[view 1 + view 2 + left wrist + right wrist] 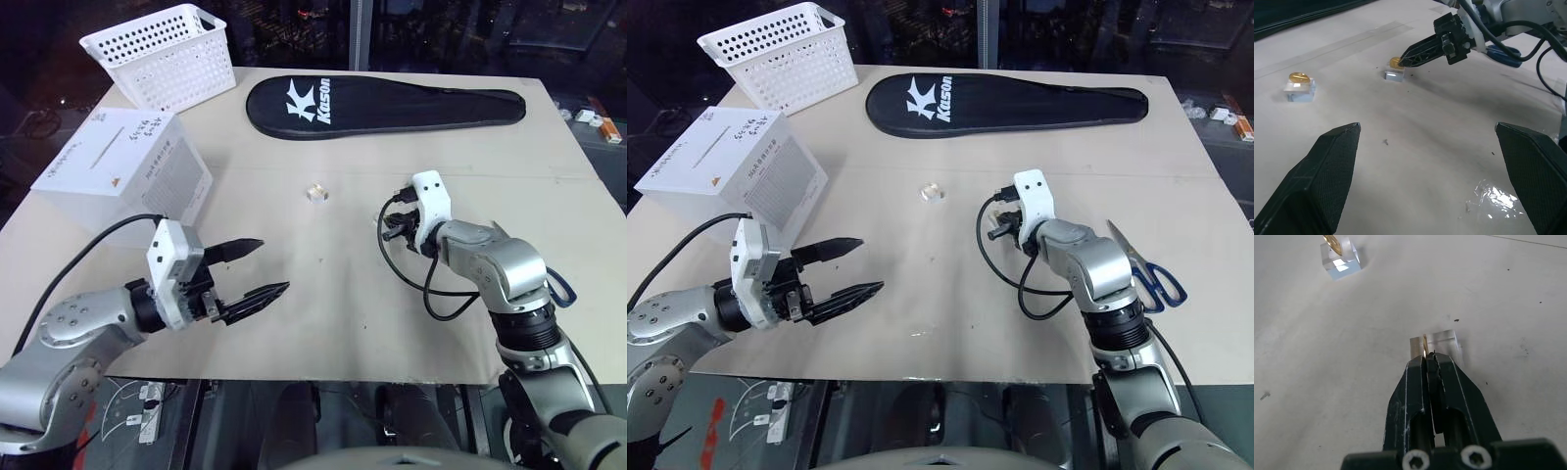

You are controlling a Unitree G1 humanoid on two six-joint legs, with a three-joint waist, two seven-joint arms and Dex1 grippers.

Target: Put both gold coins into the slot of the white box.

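Observation:
The gold coin is in my right gripper, far from the white box's slot, so my left gripper should take the coin by its free edge before putting it into the slot.
My right gripper is shut on the edge of a gold coin that stands on a small clear cube right of the table's middle. From the left wrist, the same coin shows at that gripper's tips. The other gold coin lies on a second clear cube at mid-table, free of both grippers. My left gripper hovers open near the front left, holding nothing. At the left stands the white box, with its slot in the top face.
A white perforated basket stands at the back left and a black racket case lies across the back. Blue scissors lie by my right forearm. A black cable loops beside that arm. The table's front edge is close below both arms.

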